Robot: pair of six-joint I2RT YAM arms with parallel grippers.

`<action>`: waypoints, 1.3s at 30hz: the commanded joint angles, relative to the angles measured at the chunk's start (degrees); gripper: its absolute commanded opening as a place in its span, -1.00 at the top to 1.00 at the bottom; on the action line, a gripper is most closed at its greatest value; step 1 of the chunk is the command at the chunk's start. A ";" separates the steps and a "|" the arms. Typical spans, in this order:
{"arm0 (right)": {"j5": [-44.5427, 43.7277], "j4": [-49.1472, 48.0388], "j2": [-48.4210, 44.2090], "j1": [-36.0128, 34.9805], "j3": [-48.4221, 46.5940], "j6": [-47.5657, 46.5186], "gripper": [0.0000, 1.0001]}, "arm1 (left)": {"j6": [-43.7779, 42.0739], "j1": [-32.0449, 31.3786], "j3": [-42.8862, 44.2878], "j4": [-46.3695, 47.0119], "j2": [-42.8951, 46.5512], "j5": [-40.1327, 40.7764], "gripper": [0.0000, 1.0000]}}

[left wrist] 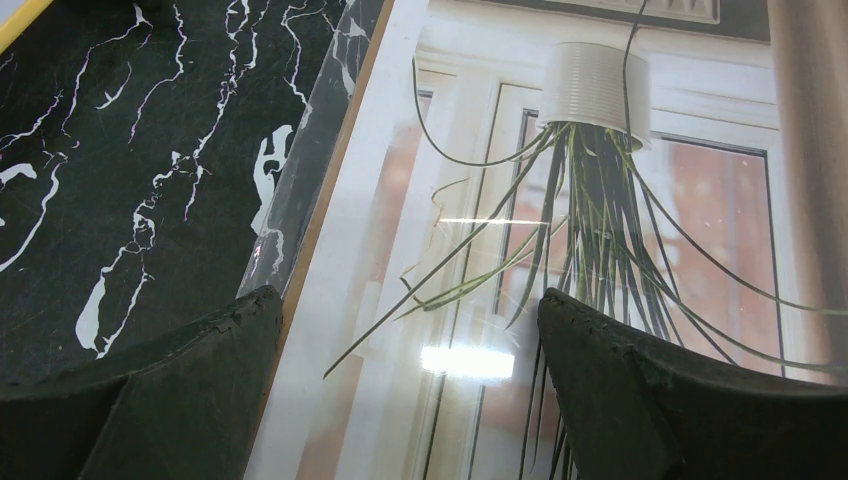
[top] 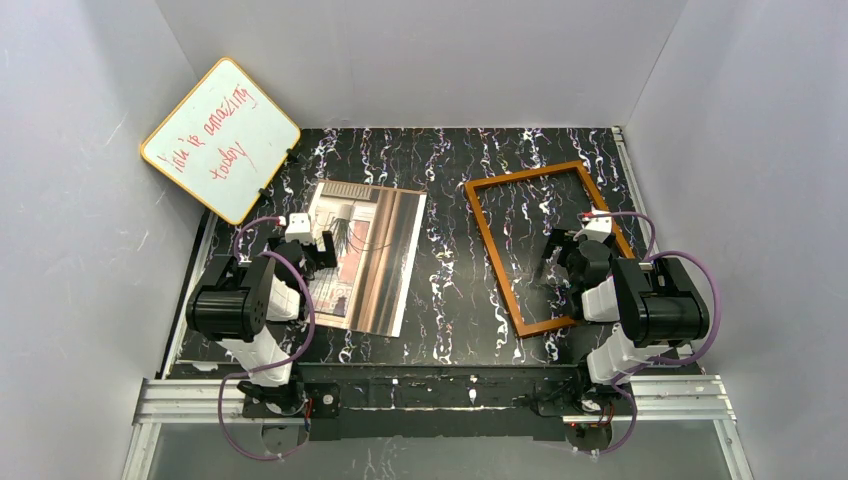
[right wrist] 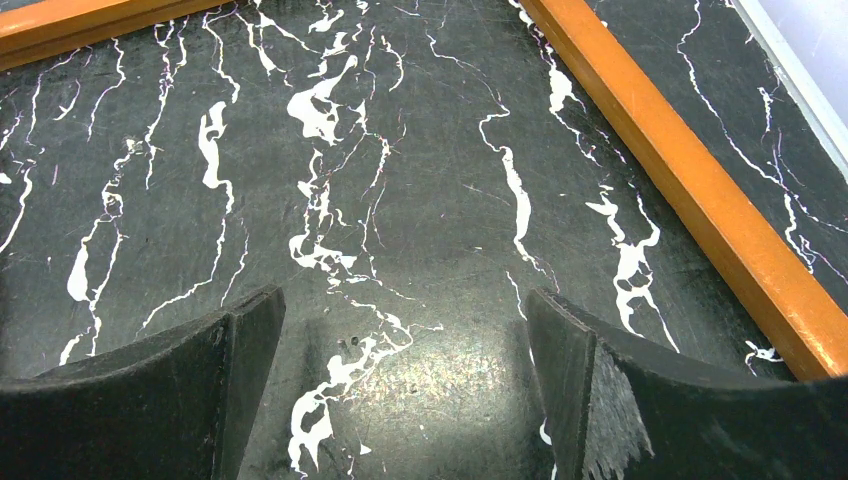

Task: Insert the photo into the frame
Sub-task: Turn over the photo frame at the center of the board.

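The frame (top: pixel 530 177) is lying flat and a long way from my left gripper, so next my right gripper grabs the rail (top: pixel 491 250) nearest the photo and lifts it up to my left gripper.
The photo (top: pixel 375 255) lies flat on the black marbled table, left of centre; its window and spiky plant fill the left wrist view (left wrist: pixel 560 200). A glossy clear strip and a thin brown line run along its left edge. My left gripper (top: pixel 322 252) hovers over that edge, open, nothing between its fingers (left wrist: pixel 410 330). The frame (top: pixel 524 174) is an orange-brown rectangle lying on the right half of the table, bare table showing through it. My right gripper (top: pixel 555 258) hangs over the frame's inside, open and empty (right wrist: pixel 405 340), with the frame's right rail (right wrist: pixel 690 180) beside it.
A yellow-edged whiteboard (top: pixel 220 140) with red writing leans in the back left corner. White walls close in the table on the left, back and right. A strip of marbled table (top: pixel 445 260) separates the photo from the frame.
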State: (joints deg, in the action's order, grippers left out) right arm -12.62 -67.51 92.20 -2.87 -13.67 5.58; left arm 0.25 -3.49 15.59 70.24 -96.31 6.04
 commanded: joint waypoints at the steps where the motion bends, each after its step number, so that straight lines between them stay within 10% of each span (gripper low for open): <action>1: 0.19 -2.76 -0.62 0.09 -0.48 -0.87 -0.97 | 0.01 -0.12 -0.21 0.17 0.34 1.10 -0.96; 14: -3.30 -2.52 -0.75 0.07 -0.61 0.71 -0.97 | 0.14 -0.19 0.63 -1.11 1.30 0.93 -0.96; 17: -4.45 -0.09 -2.95 0.08 -1.05 0.75 -0.97 | 2.35 1.64 10.53 -22.69 7.63 1.98 -0.96; 22: -14.23 42.28 -9.48 -0.22 -25.10 11.64 -0.97 | 1.07 3.39 37.52 -62.77 4.87 -3.47 -0.96; 27: -2.29 69.99 -0.08 2.27 -49.10 30.86 -0.97 | 0.18 3.40 60.19 -91.49 -0.14 -10.89 -0.96; 30: 13.98 76.13 3.78 3.17 -56.13 27.78 -0.97 | -2.74 3.40 68.52 -101.88 -1.07 -12.25 -0.96; 39: 2.51 89.36 5.64 -16.17 -61.48 17.13 -0.97 | -7.27 3.40 77.86 -115.52 -5.01 -16.11 -0.96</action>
State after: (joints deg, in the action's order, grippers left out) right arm -7.75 10.37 96.82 -12.29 -71.53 26.74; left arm -3.92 -0.16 88.47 -31.83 -97.69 -5.91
